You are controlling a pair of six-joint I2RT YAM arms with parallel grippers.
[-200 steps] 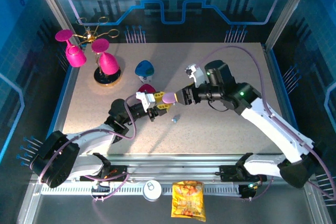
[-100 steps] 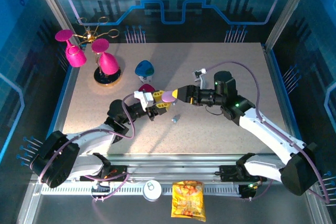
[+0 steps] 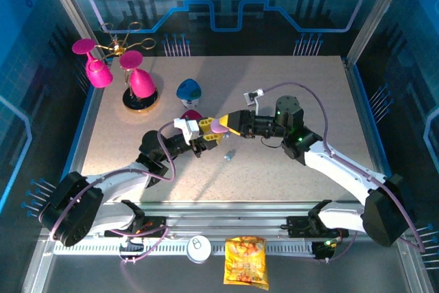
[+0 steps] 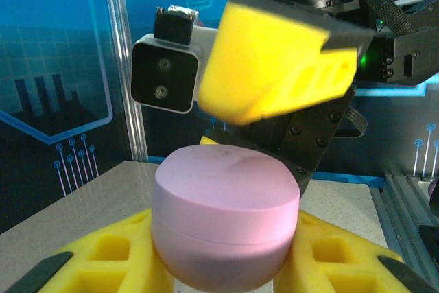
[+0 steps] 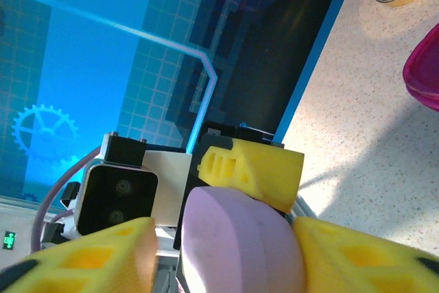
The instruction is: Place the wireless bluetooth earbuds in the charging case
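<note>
I should take the case (image 3: 218, 126) with my right gripper and put it aside, because the pinkish-purple case in my left gripper is a different colour from the pale blue-grey earbud (image 3: 228, 156).
A pinkish-purple charging case (image 3: 221, 126) with its lid closed hangs above the table's middle, and my left gripper (image 3: 208, 132) is shut on it. In the left wrist view the case (image 4: 225, 217) sits wedged between the two yellow fingers (image 4: 103, 262). My right gripper (image 3: 232, 123) meets it from the right, its jaws open and straddling the case (image 5: 243, 245), with a gap on one side. One yellow right finger (image 4: 274, 66) hovers just over the lid. A tiny pale blue-grey earbud (image 3: 230, 156) lies on the table below the case.
A blue case (image 3: 188, 90) and a magenta one (image 3: 192, 115) lie behind the grippers. Pink glasses on a gold stand (image 3: 135, 80) occupy the back left. A can (image 3: 199, 248) and a snack bag (image 3: 245, 261) sit past the near edge.
My right arm has stretched left, bringing its gripper around the case, and its jaws have widened and then narrowed. The left gripper keeps its hold and has barely moved.
</note>
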